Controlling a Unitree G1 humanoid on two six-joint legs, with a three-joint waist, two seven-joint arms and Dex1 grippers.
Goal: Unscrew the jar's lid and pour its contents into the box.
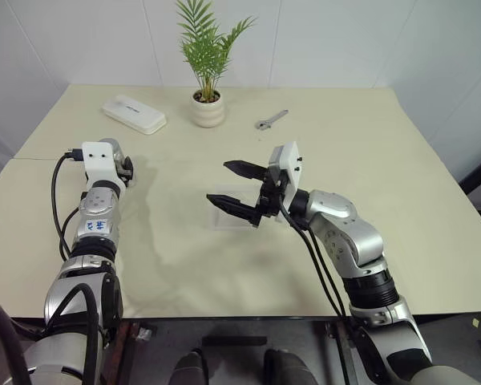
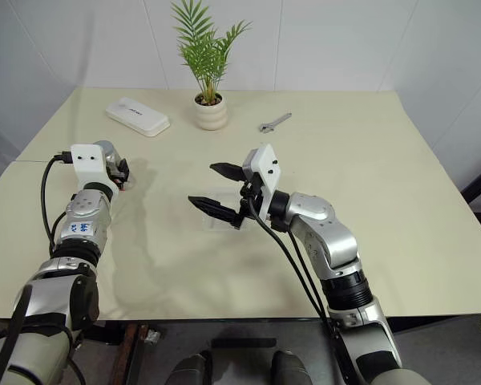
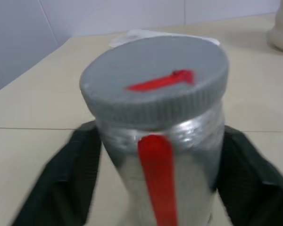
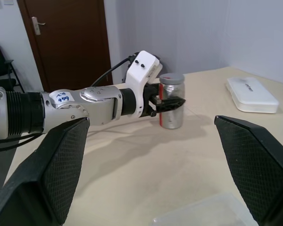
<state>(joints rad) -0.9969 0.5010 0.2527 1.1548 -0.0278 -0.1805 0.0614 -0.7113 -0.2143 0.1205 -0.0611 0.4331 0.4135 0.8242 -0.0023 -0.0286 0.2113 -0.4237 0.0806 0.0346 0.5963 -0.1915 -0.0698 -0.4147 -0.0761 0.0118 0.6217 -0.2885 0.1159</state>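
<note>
I am going to twist the grey lid (image 4: 171,76), and it will turn partway and stay seated because the deep rim (image 4: 172,81) of the lid wraps the jar's top.
The jar (image 4: 172,118), a clear cylinder with a red stripe, stands upright on the table at its left side. The grey lid (image 3: 155,89) with its red mark sits on top of it. My left gripper (image 1: 127,168) is shut on the jar, one black finger (image 3: 61,183) pressed to each side just under the lid. I cannot make out the contents through the wall. The box (image 1: 224,215), a shallow clear tray, lies at the table's middle. My right gripper (image 1: 219,182) hovers open well above it, pointing left toward the jar, with nothing between its jaws.
A flat white oblong case (image 1: 134,113) lies at the back left. A white pot with a green plant (image 1: 208,108) stands at the back centre, and a metal wrench (image 1: 271,120) lies to its right. The table's front edge runs just before both arms.
</note>
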